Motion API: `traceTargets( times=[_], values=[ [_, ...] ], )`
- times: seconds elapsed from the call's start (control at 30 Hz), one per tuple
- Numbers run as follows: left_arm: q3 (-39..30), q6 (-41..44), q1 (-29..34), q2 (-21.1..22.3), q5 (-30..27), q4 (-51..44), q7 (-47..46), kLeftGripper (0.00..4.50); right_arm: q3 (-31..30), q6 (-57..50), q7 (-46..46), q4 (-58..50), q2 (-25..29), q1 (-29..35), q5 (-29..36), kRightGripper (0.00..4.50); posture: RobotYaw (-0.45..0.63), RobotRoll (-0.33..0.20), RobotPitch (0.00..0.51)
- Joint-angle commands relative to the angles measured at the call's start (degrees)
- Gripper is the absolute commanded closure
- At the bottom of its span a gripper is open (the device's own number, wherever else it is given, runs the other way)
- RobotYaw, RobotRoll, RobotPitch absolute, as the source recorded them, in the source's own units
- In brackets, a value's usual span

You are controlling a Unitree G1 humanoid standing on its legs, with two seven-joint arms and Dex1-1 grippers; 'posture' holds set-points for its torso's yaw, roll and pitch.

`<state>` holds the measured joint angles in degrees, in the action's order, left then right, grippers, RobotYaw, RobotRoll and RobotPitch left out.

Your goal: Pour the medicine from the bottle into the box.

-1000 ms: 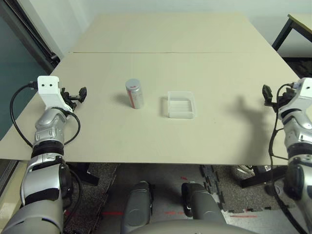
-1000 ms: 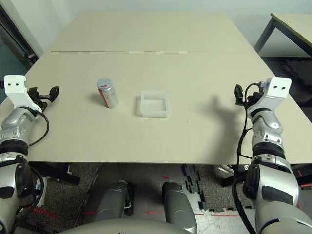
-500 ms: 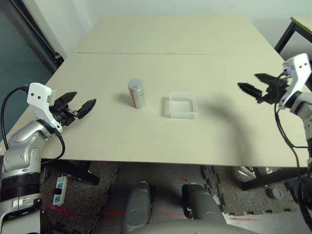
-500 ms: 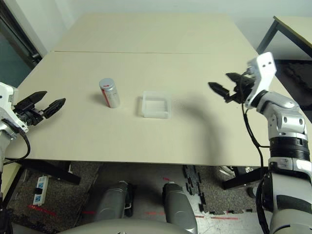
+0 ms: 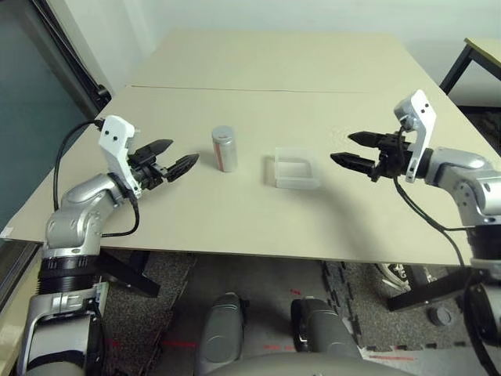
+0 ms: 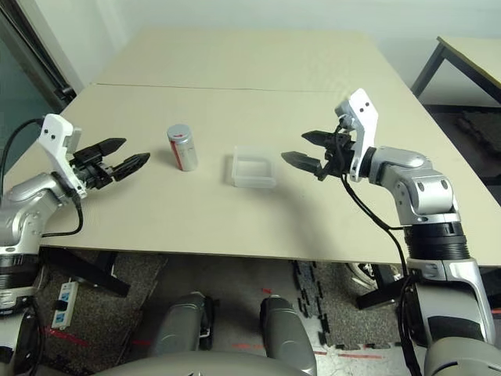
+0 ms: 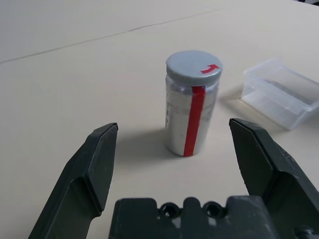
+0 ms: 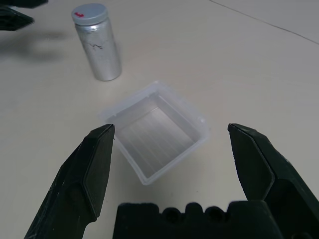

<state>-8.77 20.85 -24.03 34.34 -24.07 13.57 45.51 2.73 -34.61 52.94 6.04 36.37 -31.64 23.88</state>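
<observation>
The grey cap (image 5: 223,132) should twist round bit by bit when I turn it, while the bottle stays still, because a curved red arrow (image 7: 210,68) marks the cap's top.
The silver-grey bottle (image 5: 225,148) stands upright with its grey cap on and a red stripe down its side, left of the table's middle. The clear plastic box (image 5: 296,168) sits just to its right, with nothing visible inside. No medicine is in sight. My left gripper (image 5: 178,153) is open a short way left of the bottle, pointing at it; the bottle (image 7: 193,102) stands beyond the gap between the fingers. My right gripper (image 5: 342,146) is open just right of the box, pointing at it, and the box (image 8: 154,130) lies ahead of its spread fingers.
The beige table (image 5: 258,63) has a seam across its far half and bare surface all round the two objects. Its front edge runs close below both grippers. A dark panel (image 5: 31,117) stands at the left and another table's corner (image 5: 479,48) at the far right.
Both arms have swung inward from the table's sides, the left gripper up to the bottle and the right up to the box. The bottle and box have not moved.
</observation>
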Motion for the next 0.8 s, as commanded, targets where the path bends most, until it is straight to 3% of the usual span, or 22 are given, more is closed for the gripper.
traceTargets(
  times=[0.03,0.4,0.8],
  values=[
    [2.1,-2.1,-1.6,-1.6,2.1,3.6,1.2,0.01,-1.0,0.8,0.0,0.8,-0.6,-0.4,-0.8,0.00,0.08,0.000,0.072],
    [4.3,-7.6,-7.2,-5.8,6.2,14.7,1.8,0.01,-0.6,1.4,-0.6,1.2,-2.1,-0.5,-1.5,0.00,0.04,0.000,0.081],
    [5.7,-9.6,-12.3,-10.0,9.0,20.6,1.6,0.01,-0.4,0.7,-1.6,-0.2,-3.4,0.0,-1.3,0.00,0.02,0.000,0.099]
  ],
)
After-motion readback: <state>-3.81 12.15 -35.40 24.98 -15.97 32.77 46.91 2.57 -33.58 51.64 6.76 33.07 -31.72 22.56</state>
